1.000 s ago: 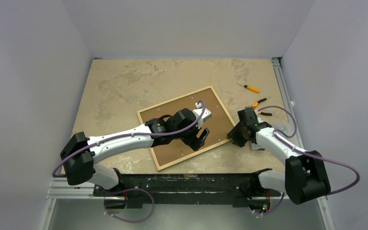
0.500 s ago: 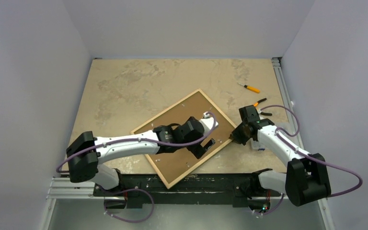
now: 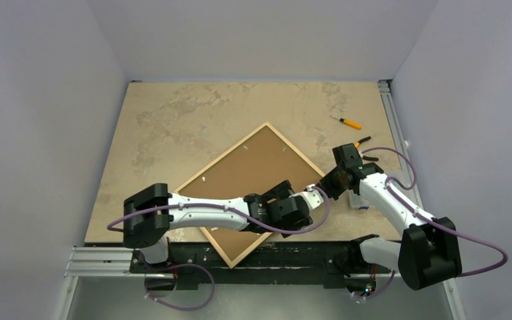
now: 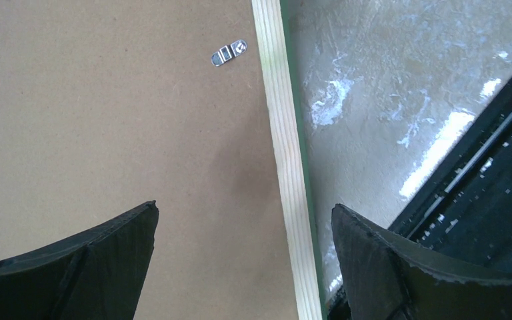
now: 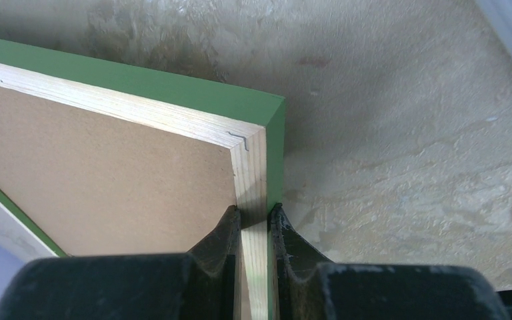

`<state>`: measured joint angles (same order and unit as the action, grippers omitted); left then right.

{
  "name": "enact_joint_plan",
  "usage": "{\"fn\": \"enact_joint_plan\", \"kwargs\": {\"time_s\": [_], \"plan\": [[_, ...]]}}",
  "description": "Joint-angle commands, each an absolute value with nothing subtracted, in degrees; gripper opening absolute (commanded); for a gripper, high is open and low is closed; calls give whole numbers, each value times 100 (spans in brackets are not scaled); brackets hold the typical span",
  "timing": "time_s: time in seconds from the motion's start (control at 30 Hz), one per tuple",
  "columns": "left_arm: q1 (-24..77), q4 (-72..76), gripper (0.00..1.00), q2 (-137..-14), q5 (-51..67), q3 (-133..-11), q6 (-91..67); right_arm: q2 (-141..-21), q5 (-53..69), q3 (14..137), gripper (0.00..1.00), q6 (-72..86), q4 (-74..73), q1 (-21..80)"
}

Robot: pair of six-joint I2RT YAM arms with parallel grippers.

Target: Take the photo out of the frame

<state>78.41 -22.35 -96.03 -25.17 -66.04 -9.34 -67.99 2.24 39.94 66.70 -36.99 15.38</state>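
Observation:
The frame lies face down with my right gripper pinching its corner (image 5: 248, 143), so my left gripper should tip up the frame's near edge (image 3: 259, 241) and turn the frame face up once my right gripper has let go.
The frame (image 3: 292, 151) lies face down on the table, turned like a diamond, showing its light wood back edge (image 4: 287, 167) and green side (image 5: 173, 90). The photo's brown fibreboard back (image 3: 240, 170) fills it; the printed side is hidden. A small metal tab (image 4: 229, 53) sits on the board by the rim. My left gripper (image 4: 243, 210) hangs open above the frame's near right edge, one finger over the board and one over the table. At the frame's right corner my right gripper (image 5: 255, 212) is shut on the rim, also seen from above (image 3: 325, 185).
An orange-handled screwdriver (image 3: 347, 122) and orange-handled pliers (image 3: 362, 143) lie at the back right. A small clear box (image 3: 358, 200) sits under the right forearm. The black mounting rail (image 3: 260, 253) runs along the near edge, close to the frame's lowest corner.
The frame has swung counter-clockwise about its right corner into a diamond. The right gripper stayed shut on that corner's rim. The left gripper opened wider and moved right toward the near edge.

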Motion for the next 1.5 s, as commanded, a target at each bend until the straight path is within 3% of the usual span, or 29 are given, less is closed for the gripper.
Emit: {"fn": "enact_joint_plan", "kwargs": {"time_s": [0.0,0.43,0.57,0.67,0.93,0.97,1.0,1.07,1.13,1.27,1.47], "plan": [[7899,-2214,98,-9977,-3151,-6917,-754,-6622,630,4344,0,7494,-3267,1551],[8181,-2046,96,-10878,-5306,-7063,-185,-6537,967,4374,0,8160,-3368,1539],[8230,-1924,84,-11098,-5895,-7082,-27,-6527,1052,4318,0,8214,-3356,1545],[8246,-1753,64,-11160,-6242,-7022,255,-6449,1067,4254,0,8262,-3341,1534],[8252,-1344,34,-11046,-6592,-6852,655,-6411,1271,4313,0,7682,-2870,1544],[8251,-1401,31,-10982,-6573,-6843,606,-6393,1381,4352,3,7173,-2578,1544],[8253,-1441,25,-10913,-6566,-6809,556,-6336,1271,4406,21,6574,-2471,1550],[8253,-1543,22,-10709,-6549,-6742,451,-6057,1347,4295,53,6101,-2197,1564],[8253,-1662,20,-10523,-6524,-6703,342,-5697,1203,4104,76,6047,-2201,1556],[8253,-1809,13,-10297,-6475,-6714,305,-5057,959,3926,92,5881,-2379,1547],[8249,-2033,12,-10074,-6397,-6790,228,-5076,1312,3657,95,6174,-2173,1493]]}}
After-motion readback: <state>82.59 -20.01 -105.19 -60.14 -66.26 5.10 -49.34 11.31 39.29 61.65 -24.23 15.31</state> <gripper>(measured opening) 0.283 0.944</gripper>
